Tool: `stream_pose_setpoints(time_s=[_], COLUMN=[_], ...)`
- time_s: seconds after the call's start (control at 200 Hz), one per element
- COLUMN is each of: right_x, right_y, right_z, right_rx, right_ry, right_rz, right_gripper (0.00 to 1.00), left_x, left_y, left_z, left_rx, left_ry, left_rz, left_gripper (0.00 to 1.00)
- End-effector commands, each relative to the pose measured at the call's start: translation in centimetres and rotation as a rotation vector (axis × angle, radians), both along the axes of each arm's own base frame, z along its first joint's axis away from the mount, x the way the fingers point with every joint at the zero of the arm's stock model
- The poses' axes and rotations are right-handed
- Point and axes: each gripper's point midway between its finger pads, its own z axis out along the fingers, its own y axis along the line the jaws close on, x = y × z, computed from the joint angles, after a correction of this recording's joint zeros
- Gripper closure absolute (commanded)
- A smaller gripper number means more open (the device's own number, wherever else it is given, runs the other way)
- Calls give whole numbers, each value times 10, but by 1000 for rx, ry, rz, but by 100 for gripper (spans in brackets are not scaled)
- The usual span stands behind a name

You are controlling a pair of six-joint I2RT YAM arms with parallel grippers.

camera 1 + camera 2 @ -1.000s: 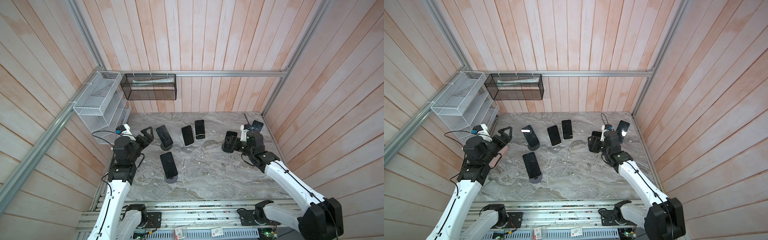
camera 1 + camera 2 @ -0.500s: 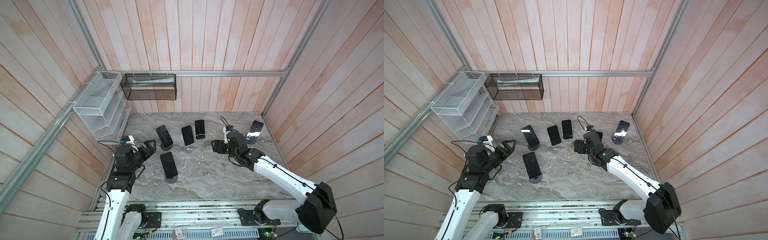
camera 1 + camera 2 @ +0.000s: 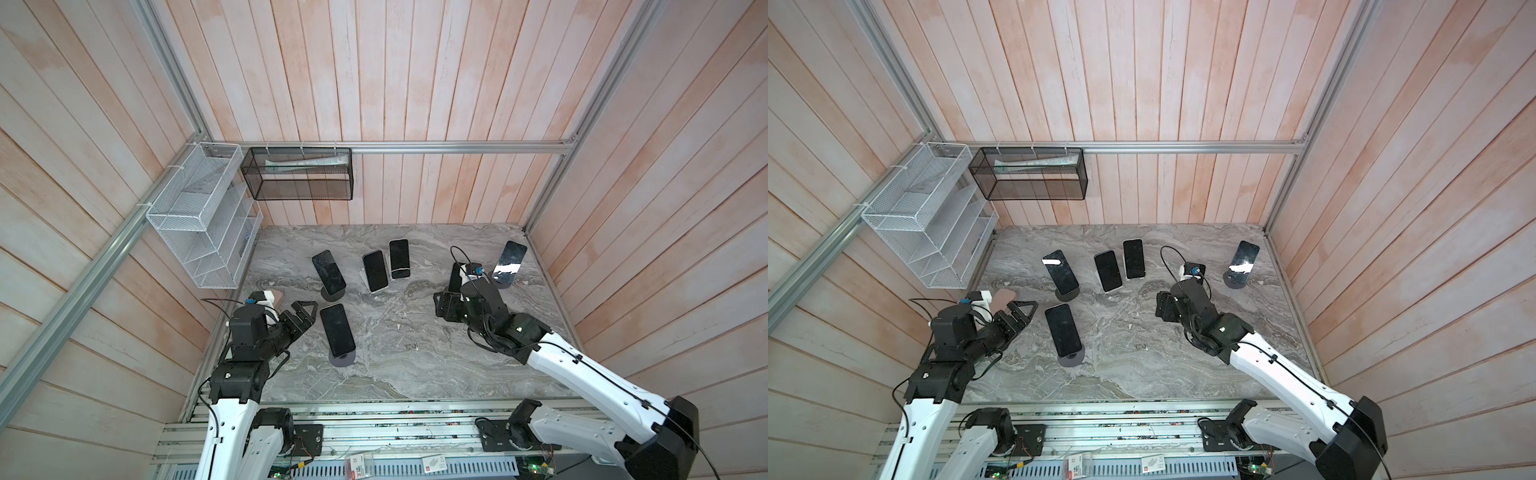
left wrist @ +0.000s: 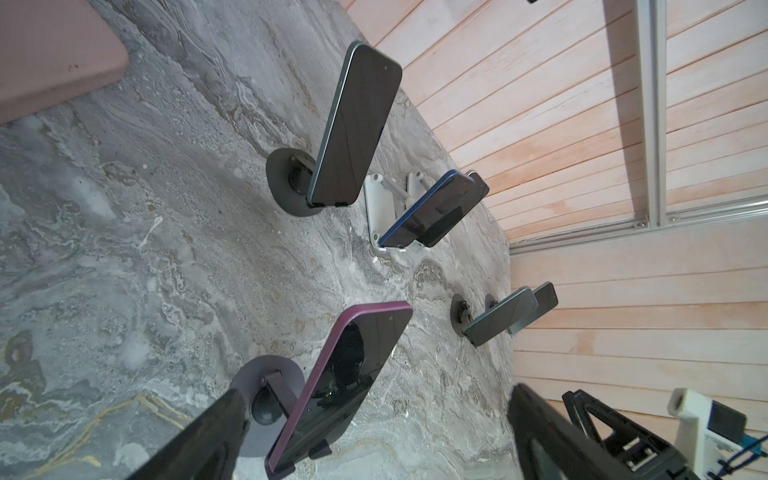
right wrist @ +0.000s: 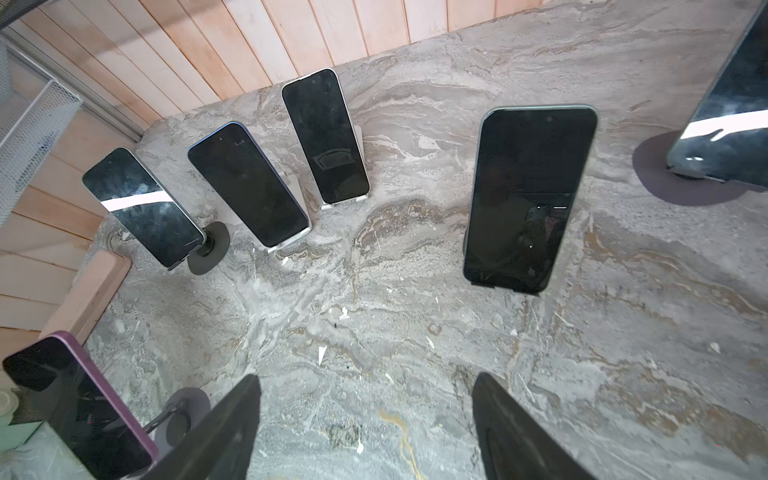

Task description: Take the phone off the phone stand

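Note:
The side of the purple-edged phone is crowded by my left gripper, so I should withdraw that gripper and bring my right gripper to the phone's upper end.
Several dark phones lean on stands on the marble table. A purple-edged phone rests on a grey round stand at the front left. My left gripper is open just left of it, and the phone's lower end lies near one finger without touching. My right gripper is open and empty above bare marble. It faces a phone on a black stand, which the arm partly hides in both top views.
More phones on stands: one on a dark round base, two on white stands, one at the back right. A pink flat object lies by the left wall. Wire baskets hang on the walls.
My left gripper has moved toward the front, beside the purple-edged phone. My right gripper swung left away from the back-right phone, then came forward a little. Both stayed open.

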Motion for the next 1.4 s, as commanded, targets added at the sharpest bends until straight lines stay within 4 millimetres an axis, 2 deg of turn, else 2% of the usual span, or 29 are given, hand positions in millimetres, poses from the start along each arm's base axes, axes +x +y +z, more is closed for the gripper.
stream_pose_setpoints(time_s=[0.0,0.1,0.25,0.435,0.64,0.735,0.865,1.005,1.13,1.395], right_x=[-14,-20,-22,-28,-36,-43,-44,-42,-42,-35], right_y=[-9,-1,12,42,86,116,143,174,210,273], right_z=[-5,2,10,20,21,27,31,34,23,14], right_rx=[-17,33,54,48,23,32,15,-24,-56,-75], right_ry=[8,5,11,-3,-23,-43,-59,-67,-44,-29], right_rz=[-26,-7,15,85,170,243,276,307,368,451], right_gripper=[19,17,17,17,16,9,8,6,5,2], left_x=[-5,-9,-20,-26,-22,-19,-15,-16,-18,-13], left_y=[-5,-6,-7,-8,-7,-5,-1,13,30,43], left_z=[20,26,23,22,14,9,0,-10,-17,-31], left_rx=[-10,-9,-25,-67,-76,-75,-49,12,81,111], left_ry=[-9,-2,-4,-45,-83,-78,-48,21,62,162], left_rz=[-33,-41,-38,-23,-7,7,16,88,166,238], left_gripper=[0,0,0,0,0,0,0,0,0,0])
